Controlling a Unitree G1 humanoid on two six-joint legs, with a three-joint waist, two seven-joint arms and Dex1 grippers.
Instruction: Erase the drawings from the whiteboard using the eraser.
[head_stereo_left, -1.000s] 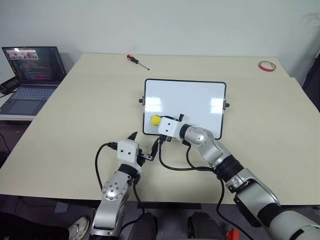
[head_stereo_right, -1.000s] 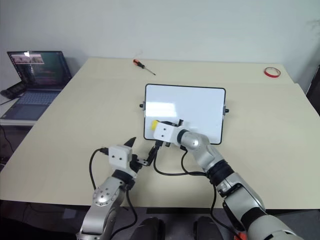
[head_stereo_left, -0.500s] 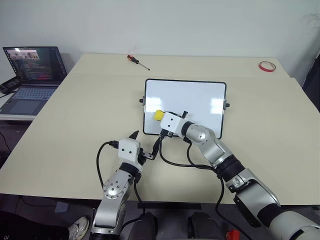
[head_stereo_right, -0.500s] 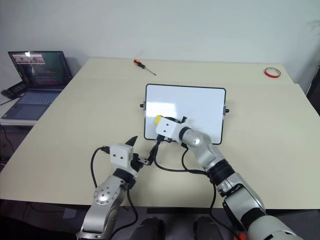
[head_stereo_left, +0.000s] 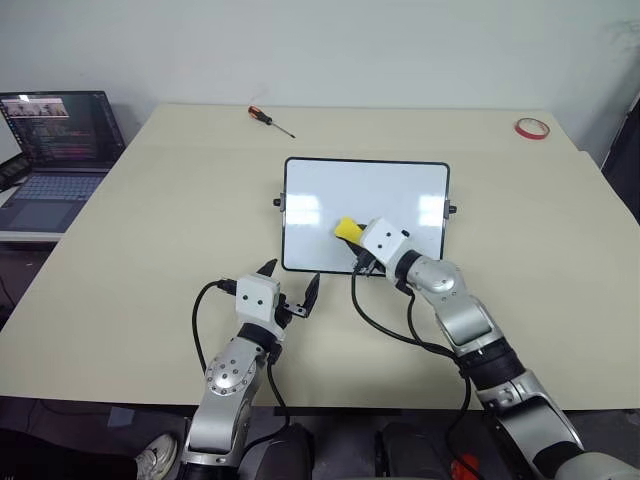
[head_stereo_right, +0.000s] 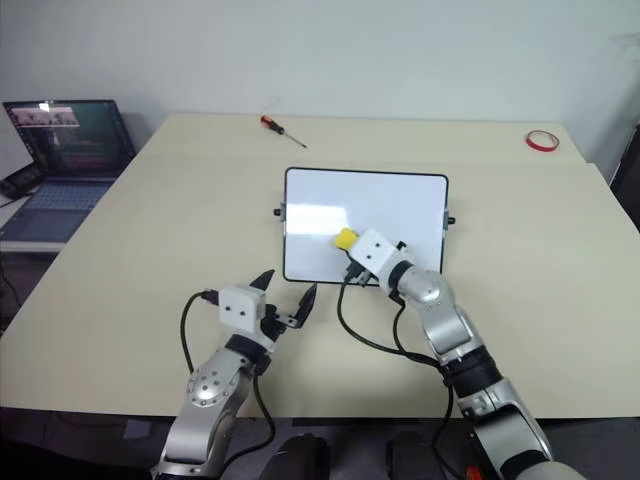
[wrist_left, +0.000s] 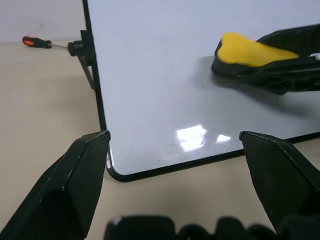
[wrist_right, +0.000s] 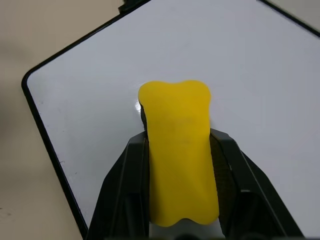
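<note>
My right gripper keeps moving the eraser to the tabletop (head_stereo_left: 507, 282) in front of the red tape and next lets it go flat there, as that spot is free and the whiteboard (head_stereo_left: 365, 190) is clean.
The whiteboard (head_stereo_left: 400, 195) lies flat mid-table, white with a thin black frame. No drawings show on its visible surface. My right gripper (head_stereo_left: 352, 240) is shut on the yellow eraser (head_stereo_left: 346, 229) and holds it over the board's near middle; in the right wrist view the eraser (wrist_right: 180, 150) sits between the two black fingers (wrist_right: 125, 185). My left gripper (head_stereo_left: 290, 285) hovers open just in front of the board's near left corner, nothing between its fingers; its wrist view shows the board (wrist_left: 160, 75) and the eraser (wrist_left: 250, 50) ahead.
A red-handled screwdriver (head_stereo_left: 270, 120) lies at the table's far left. A red tape ring (head_stereo_left: 531, 128) sits at the far right corner. An open laptop (head_stereo_left: 50, 140) stands on a side desk to the left. Bare tabletop (head_stereo_left: 150, 240) flanks the board.
My right gripper has carried the eraser rightward along the board's near part, from the near left corner toward the middle, rolling its wrist. The left gripper has stayed put. The camera shifted slightly.
</note>
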